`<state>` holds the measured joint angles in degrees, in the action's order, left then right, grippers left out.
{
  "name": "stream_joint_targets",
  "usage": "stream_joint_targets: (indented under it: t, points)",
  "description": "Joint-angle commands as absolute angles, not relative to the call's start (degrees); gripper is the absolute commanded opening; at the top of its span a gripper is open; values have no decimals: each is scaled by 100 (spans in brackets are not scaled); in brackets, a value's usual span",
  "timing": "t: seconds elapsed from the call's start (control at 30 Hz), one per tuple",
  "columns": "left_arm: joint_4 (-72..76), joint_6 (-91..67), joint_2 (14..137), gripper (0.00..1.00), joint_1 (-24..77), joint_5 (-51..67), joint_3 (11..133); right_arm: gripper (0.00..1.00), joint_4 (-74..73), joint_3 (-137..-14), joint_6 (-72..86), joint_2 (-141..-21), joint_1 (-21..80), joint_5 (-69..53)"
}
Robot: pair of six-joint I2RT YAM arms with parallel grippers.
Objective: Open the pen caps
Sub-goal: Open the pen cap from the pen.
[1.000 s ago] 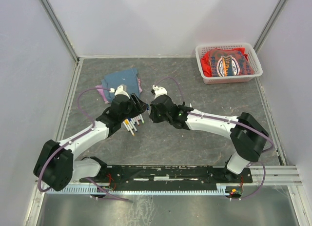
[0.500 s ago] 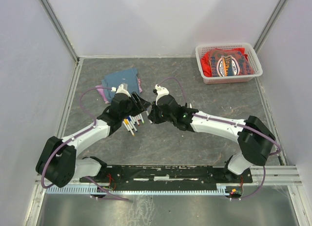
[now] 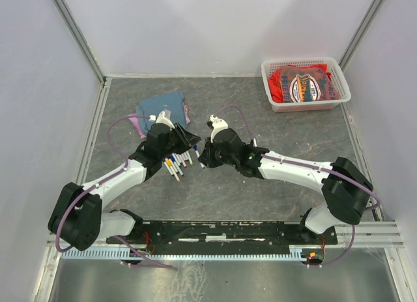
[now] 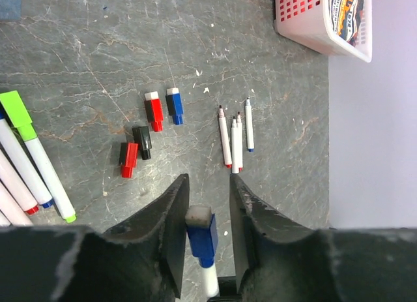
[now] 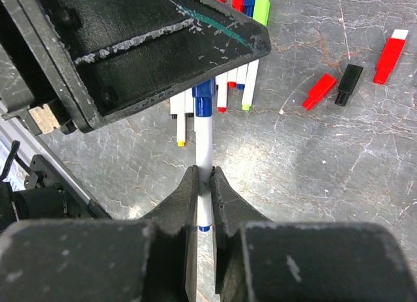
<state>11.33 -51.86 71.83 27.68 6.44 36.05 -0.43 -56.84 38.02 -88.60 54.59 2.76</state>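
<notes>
My right gripper is holding the white body of the pen shallowly close to its tail, so next my left gripper grips the blue cap while my right gripper takes the pen's body deeper.
My right gripper is shut on the white barrel of a pen and holds it off the table. The pen's blue cap sits between the fingers of my left gripper. The cap rests against the left finger with a gap to the right one, so that gripper is open. In the top view the two grippers meet tip to tip, left and right. Loose red, blue, black and red caps lie on the table. Four uncapped pens lie beside them.
Several capped pens lie in a bunch under the left gripper, one with a green cap. A folded blue cloth lies behind it. A white basket holding a red bag stands at the back right. White walls enclose the table.
My right gripper has moved slightly right and toward the front with the pen, and its blue cap now sits between the left gripper's fingers. The left gripper shifted slightly up and right.
</notes>
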Motion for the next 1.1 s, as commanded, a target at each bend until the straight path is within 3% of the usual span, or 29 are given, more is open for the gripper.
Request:
stream_joint_targets:
  t: [0.0,0.23,0.37,0.5,0.6,1.07]
  points:
    - [1519,-5335,7107,32,2729,1005,3730,1,385,-5590,3896,-8538,5340,45]
    - [1634,-5238,7244,3,2733,1178,3807,1,736,-5481,3995,-8622,5126,-404]
    - [1737,-5236,7294,3,2731,1174,3811,3,843,-5394,3935,-8521,5090,-519]
    - [1898,-5247,7336,3,2732,1251,3780,24,979,-5309,3935,-8443,5088,-602]
    - [1970,-5208,7296,3,2732,1349,3779,34,987,-5294,3926,-8432,5094,-656]
    - [2121,-5444,7106,3,2733,1228,3691,42,700,-5259,3704,-8316,5069,-615]
